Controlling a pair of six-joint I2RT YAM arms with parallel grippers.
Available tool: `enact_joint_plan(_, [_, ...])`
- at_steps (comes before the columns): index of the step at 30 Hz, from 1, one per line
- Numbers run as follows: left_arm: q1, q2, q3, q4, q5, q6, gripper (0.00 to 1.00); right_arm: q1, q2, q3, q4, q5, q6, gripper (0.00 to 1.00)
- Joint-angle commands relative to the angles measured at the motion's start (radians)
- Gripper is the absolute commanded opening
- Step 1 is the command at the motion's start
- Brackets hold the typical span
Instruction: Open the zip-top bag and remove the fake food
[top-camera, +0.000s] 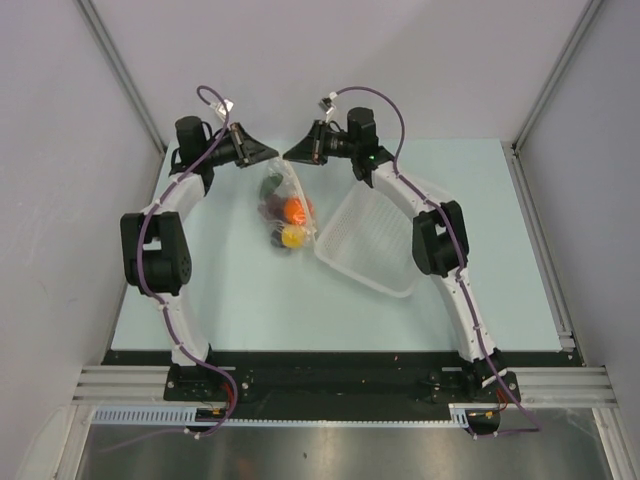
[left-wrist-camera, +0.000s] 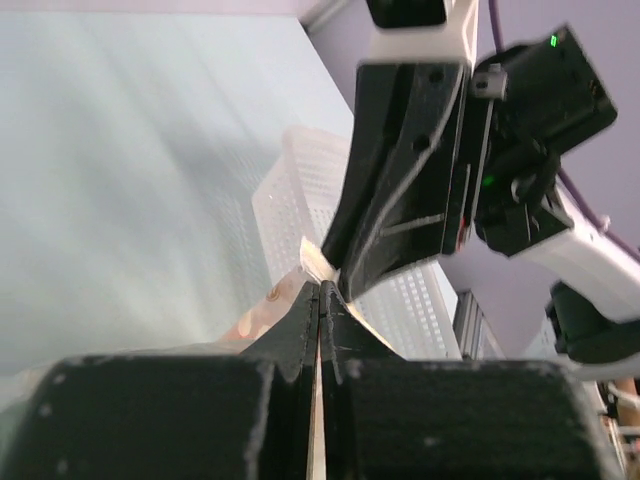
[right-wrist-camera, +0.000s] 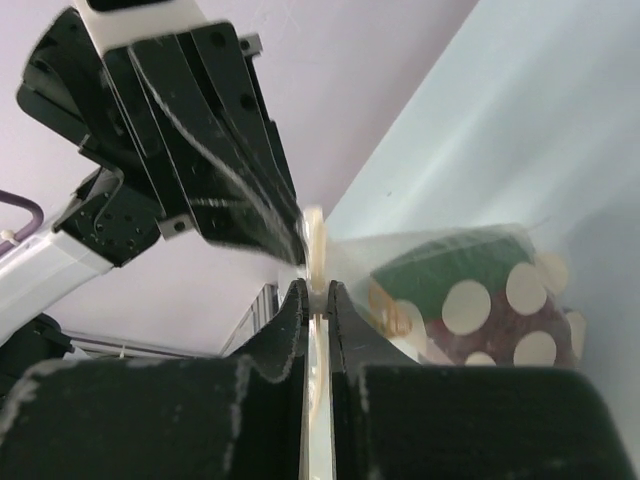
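Note:
Next, I slide my right gripper back along the cream edge toward its other end (top-camera: 310, 236), because my grippers nearly touch at one end of the zip-top bag's edge (top-camera: 282, 158).
The zip-top bag (top-camera: 284, 205) hangs between my two grippers at the back middle of the table, clear with white dots. Inside it lies the fake food: an orange ball (top-camera: 294, 209), a yellow fruit (top-camera: 292, 237) and a dark piece (top-camera: 271, 208). My left gripper (top-camera: 270, 154) is shut on the bag's top edge from the left. My right gripper (top-camera: 291, 154) is shut on the same edge from the right, tips almost meeting. In the right wrist view the right gripper (right-wrist-camera: 317, 290) pinches the cream strip, with the green cucumber (right-wrist-camera: 440, 268) behind the film. The left wrist view has the left gripper (left-wrist-camera: 322, 290) pinching that strip.
A white perforated basket (top-camera: 372, 250) lies tilted to the right of the bag, under the right arm. It also appears beyond the left gripper as the basket (left-wrist-camera: 300, 185). Grey walls close in the table at the left, back and right.

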Motion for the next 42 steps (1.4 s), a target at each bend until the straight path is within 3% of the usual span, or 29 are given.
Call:
enact_joint_plan(1, [0.023, -0.077, -0.012, 0.127, -0.124, -0.068, 0.0, 0.011, -0.096, -0.067, -0.004, -0.027, -0.042, 0.06])
enact_joint_plan(6, [0.029, -0.075, -0.003, 0.104, -0.156, -0.055, 0.0, 0.025, -0.155, -0.164, -0.016, -0.04, -0.042, 0.05])
enact_joint_plan(17, [0.062, -0.029, 0.099, 0.02, -0.164, -0.045, 0.0, 0.08, -0.479, -0.553, -0.325, 0.018, -0.268, 0.08])
enact_joint_plan(20, [0.056, -0.04, 0.066, 0.066, -0.072, -0.062, 0.0, 0.071, -0.467, -0.534, -0.285, 0.031, -0.228, 0.07])
enact_joint_plan(23, [0.048, -0.084, -0.007, 0.093, 0.025, -0.036, 0.24, 0.063, -0.397, -0.396, -0.324, 0.011, -0.232, 0.06])
enact_joint_plan(24, [0.042, -0.097, -0.029, 0.101, 0.041, -0.028, 0.4, 0.063, -0.378, -0.367, -0.358, 0.006, -0.242, 0.06])
enact_joint_plan(26, [0.037, -0.123, -0.075, 0.091, 0.1, 0.006, 0.47, 0.06, -0.34, -0.319, -0.369, 0.002, -0.245, 0.05])
enact_joint_plan(28, [0.028, -0.132, -0.09, 0.04, 0.129, 0.068, 0.79, 0.055, -0.318, -0.287, -0.368, 0.006, -0.237, 0.05])
enact_joint_plan(29, [0.023, -0.14, -0.096, 0.014, 0.138, 0.081, 0.87, 0.051, -0.311, -0.279, -0.361, 0.005, -0.231, 0.04])
enact_joint_plan(30, [0.022, -0.146, -0.107, 0.006, 0.138, 0.089, 0.89, 0.048, -0.303, -0.261, -0.352, 0.002, -0.226, 0.05])
enact_joint_plan(35, [0.0, -0.138, -0.129, -0.02, 0.131, 0.116, 0.89, 0.034, -0.234, -0.176, -0.351, -0.021, -0.208, 0.01])
enact_joint_plan(38, [-0.016, -0.109, -0.098, -0.032, 0.146, 0.121, 0.83, 0.029, -0.217, -0.136, -0.351, -0.024, -0.191, 0.01])
enact_joint_plan(41, [-0.015, -0.088, -0.072, -0.028, 0.169, 0.11, 0.62, 0.025, -0.199, -0.109, -0.338, -0.023, -0.177, 0.01])
enact_joint_plan(42, [-0.015, -0.083, -0.073, -0.014, 0.178, 0.1, 0.44, 0.022, -0.194, -0.101, -0.343, -0.021, -0.177, 0.01])
